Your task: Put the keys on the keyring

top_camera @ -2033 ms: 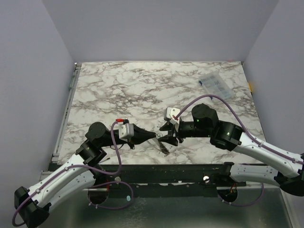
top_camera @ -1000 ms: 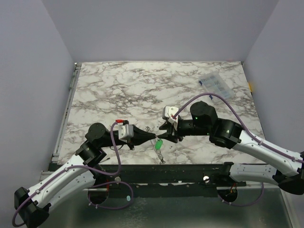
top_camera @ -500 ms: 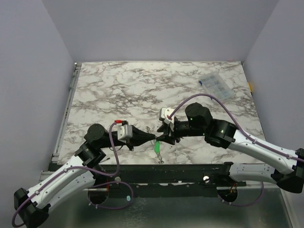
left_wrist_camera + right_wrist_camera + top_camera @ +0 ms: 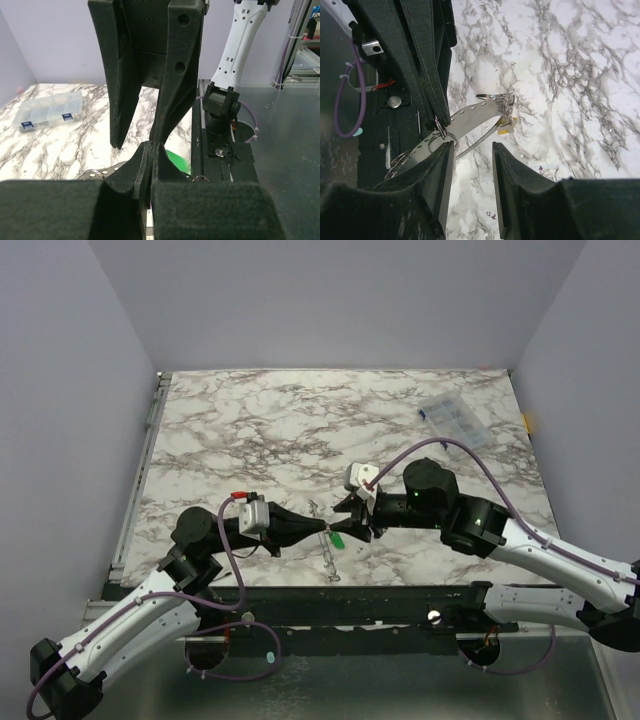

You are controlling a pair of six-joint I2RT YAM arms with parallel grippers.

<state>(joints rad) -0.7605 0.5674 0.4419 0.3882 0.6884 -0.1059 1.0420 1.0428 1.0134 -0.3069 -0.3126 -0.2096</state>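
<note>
The ring at my left gripper's tips (image 4: pixel 440 129) is outside my right gripper's fingers. Next, I move my right gripper's fingers over to the ring and pinch it (image 4: pixel 444 135) before my left gripper opens.
My left gripper (image 4: pixel 322 528) is shut at its tips (image 4: pixel 151 149) on a ring of the keyring (image 4: pixel 470 116), a flat grey metal strap with holes and small rings. The strap hangs from the tips toward the table's front edge (image 4: pixel 331 560). The green key (image 4: pixel 338 539) hangs at the pinch, its head showing behind my left fingers (image 4: pixel 177 159). The yellow key (image 4: pixel 506 125) hangs at the strap's far ring. My right gripper (image 4: pixel 352 526) faces the left one; its jaws (image 4: pixel 472 152) are open and empty just above the strap.
A clear plastic compartment box (image 4: pixel 452 420) lies at the back right of the marble table, also in the left wrist view (image 4: pixel 47 109). The table's front edge and black rail (image 4: pixel 330 592) run just below the hanging strap.
My right gripper has barely moved and is still by the left tips. My left arm has pulled slightly left. The green key now sits higher, close to the pinch.
</note>
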